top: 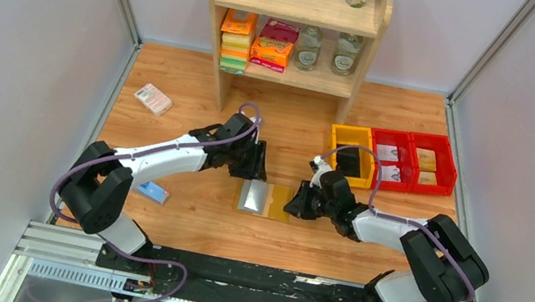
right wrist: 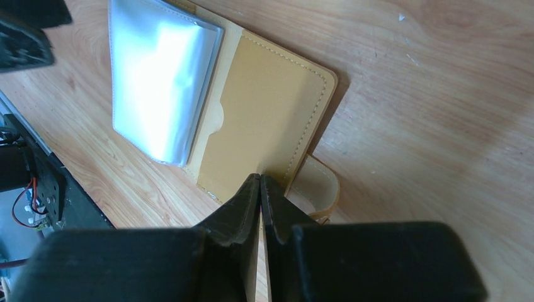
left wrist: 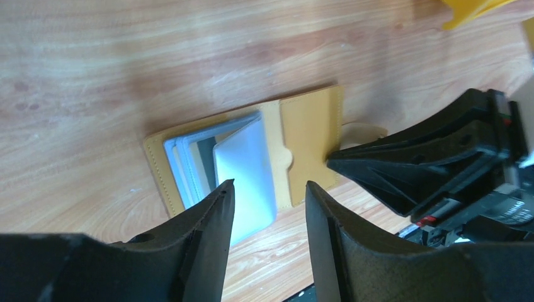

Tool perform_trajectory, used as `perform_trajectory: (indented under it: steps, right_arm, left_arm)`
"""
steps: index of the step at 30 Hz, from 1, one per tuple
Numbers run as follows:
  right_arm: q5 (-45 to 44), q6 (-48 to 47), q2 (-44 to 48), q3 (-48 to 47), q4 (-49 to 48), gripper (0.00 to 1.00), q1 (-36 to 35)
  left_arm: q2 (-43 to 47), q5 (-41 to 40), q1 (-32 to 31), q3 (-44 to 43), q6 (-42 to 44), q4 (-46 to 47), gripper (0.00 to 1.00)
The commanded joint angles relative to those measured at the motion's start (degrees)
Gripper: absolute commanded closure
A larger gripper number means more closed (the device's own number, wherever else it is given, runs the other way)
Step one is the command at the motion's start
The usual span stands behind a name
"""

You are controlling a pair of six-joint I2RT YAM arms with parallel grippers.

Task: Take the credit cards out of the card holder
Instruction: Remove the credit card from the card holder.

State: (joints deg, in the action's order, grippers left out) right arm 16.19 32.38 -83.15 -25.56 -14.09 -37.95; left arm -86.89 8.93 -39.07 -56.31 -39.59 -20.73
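Observation:
The robot's left gripper should fold the clear sleeve (left wrist: 247, 171) onto the tan flap (left wrist: 311, 131) before the striped card comes out, because the sleeve leans over the card beneath it.
The tan card holder (top: 266, 199) lies open on the wooden table between both arms. Its grey-blue clear sleeves (left wrist: 242, 167) fan up from the left half; its tan right flap (left wrist: 308, 141) lies flat. I cannot make out separate cards in the sleeves. My left gripper (left wrist: 269, 189) is open and empty, hovering over the sleeves' far edge; it also shows in the top view (top: 253, 167). My right gripper (right wrist: 260, 179) is shut, its tips resting on the tan flap's (right wrist: 264, 119) outer edge beside the strap (right wrist: 318, 189); it also shows in the top view (top: 296, 203).
A blue bar (top: 152, 191) lies by the left arm. A pink-white packet (top: 153, 98) lies at the far left. A yellow bin (top: 351, 159) and red bins (top: 412, 160) stand at the right. A wooden shelf (top: 299, 7) with goods stands at the back.

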Motion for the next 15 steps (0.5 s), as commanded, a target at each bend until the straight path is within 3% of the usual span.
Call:
perform_trajectory:
  steps: [1,15]
  right_arm:
    - [-0.9,-0.8,-2.4,-0.6,0.7,0.9,-0.2]
    - [-0.5,-1.3,-2.6,-1.4,1.1,0.91,-0.2]
  left_arm:
    - [0.7,-0.6,0.9,2.7,-2.4,2.0,0.45]
    - [-4.4,2.7,2.0,2.9,-1.8,5.8,0.43]
